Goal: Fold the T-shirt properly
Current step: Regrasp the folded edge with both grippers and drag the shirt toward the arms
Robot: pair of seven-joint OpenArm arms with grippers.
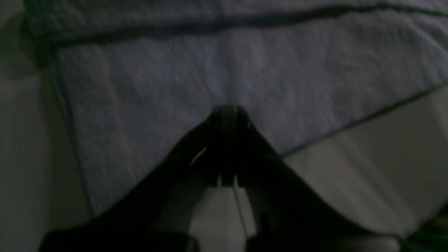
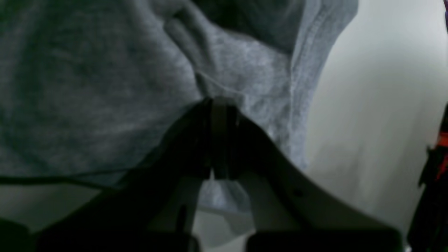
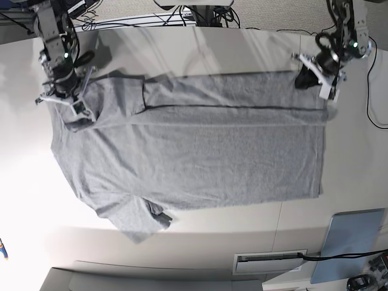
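Observation:
The crumpled sleeve (image 3: 136,219) reaches close to the far edge of the table. My left gripper and my right gripper should first pull the T-shirt toward the cables (image 3: 180,17).
The T-shirt (image 3: 200,151) lies spread on the table, heather-grey with its plain side up. Its far edge is folded over into a long strip (image 3: 236,91), and one sleeve (image 3: 136,218) is crumpled at the near left. My right gripper (image 3: 76,115) is at the shirt's far-left shoulder. In the right wrist view it (image 2: 218,101) is shut on puckered T-shirt cloth (image 2: 87,87) beside a ribbed hem. My left gripper (image 3: 329,99) is at the far-right corner. In the left wrist view it (image 1: 227,109) is shut, tips against flat T-shirt cloth (image 1: 210,70); no pinched cloth shows there.
A grey-blue board (image 3: 351,242) lies at the near right, with a white plate (image 3: 270,262) to its left. Cables (image 3: 182,18) run along the far edge, and one cable (image 3: 373,115) hangs at the right. A red-and-black object (image 2: 437,157) sits at the right wrist view's right edge.

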